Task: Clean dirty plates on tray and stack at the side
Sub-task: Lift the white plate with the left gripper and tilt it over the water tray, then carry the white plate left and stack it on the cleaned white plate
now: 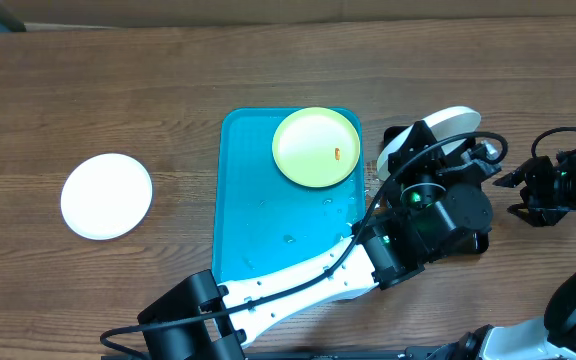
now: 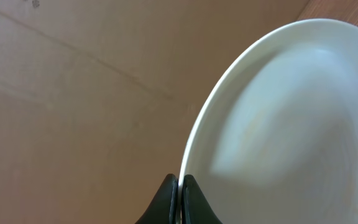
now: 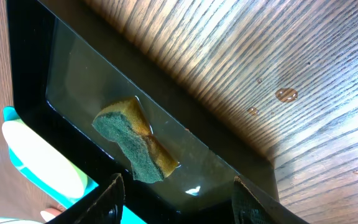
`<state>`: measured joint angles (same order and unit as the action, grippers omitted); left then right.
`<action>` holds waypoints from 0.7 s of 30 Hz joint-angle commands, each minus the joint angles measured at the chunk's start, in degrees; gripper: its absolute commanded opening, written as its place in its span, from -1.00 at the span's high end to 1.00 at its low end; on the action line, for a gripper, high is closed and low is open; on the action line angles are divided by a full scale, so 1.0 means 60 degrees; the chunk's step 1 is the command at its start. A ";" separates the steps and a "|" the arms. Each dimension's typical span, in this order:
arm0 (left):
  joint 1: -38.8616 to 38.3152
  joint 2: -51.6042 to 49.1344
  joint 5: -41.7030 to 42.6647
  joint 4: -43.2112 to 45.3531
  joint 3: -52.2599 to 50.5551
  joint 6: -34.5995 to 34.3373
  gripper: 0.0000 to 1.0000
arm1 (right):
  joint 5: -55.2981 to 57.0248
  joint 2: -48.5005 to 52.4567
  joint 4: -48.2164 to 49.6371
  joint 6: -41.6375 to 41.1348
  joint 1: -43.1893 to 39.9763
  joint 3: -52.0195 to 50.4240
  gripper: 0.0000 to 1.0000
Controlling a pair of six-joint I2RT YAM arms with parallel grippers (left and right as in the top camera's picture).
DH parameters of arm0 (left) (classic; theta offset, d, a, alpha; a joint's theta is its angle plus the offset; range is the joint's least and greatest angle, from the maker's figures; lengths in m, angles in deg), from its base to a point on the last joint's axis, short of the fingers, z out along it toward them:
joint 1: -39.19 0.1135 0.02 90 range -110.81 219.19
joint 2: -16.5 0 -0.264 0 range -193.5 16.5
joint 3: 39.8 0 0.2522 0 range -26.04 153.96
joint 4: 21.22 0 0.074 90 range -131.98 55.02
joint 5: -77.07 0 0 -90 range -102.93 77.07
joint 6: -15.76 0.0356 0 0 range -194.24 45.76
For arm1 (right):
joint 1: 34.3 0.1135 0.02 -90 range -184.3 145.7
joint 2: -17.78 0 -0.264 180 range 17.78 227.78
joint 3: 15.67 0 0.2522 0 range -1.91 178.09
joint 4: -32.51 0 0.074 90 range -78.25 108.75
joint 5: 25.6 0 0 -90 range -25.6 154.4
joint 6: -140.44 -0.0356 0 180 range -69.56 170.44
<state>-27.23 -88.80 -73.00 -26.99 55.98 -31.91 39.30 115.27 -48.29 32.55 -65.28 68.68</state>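
I should carry the held plate next until the two plates meet, because my left gripper is pinching it at its rim [image 2: 189, 143] and the flat white plate [image 1: 106, 196] lies clear.
My left gripper [image 1: 411, 143] is shut on the rim of a white plate [image 1: 454, 122], held on edge in the air just right of the turquoise tray [image 1: 258, 210]. In the left wrist view the black fingertips [image 2: 166, 194] pinch the plate [image 2: 291, 124] at its rim. A pale green plate [image 1: 316, 147] with a small orange smear lies at the tray's far right corner. Another white plate [image 1: 107, 195] lies flat on the table at the far left. My right gripper [image 1: 518, 195] is open at the right; in its wrist view the right gripper [image 3: 179, 200] holds nothing.
A green and yellow sponge [image 3: 135, 146] lies in shallow water in a black tray [image 3: 36, 74] just left of the right gripper. Water drops [image 3: 286, 94] sit on the wooden table. Wet spots [image 1: 290, 238] show on the turquoise tray. The left arm crosses the tray's near right corner.
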 commanded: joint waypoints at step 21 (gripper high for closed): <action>0.7012 0.4608 0.5519 -1.2407 0.0182 -1.3136 0.92 | -0.0084 -0.0215 0.0080 0.0095 0.0025 -0.0004 -0.15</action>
<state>5.47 -64.21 -48.30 -97.06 56.37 -102.53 39.12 115.27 -48.16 32.50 -65.28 68.68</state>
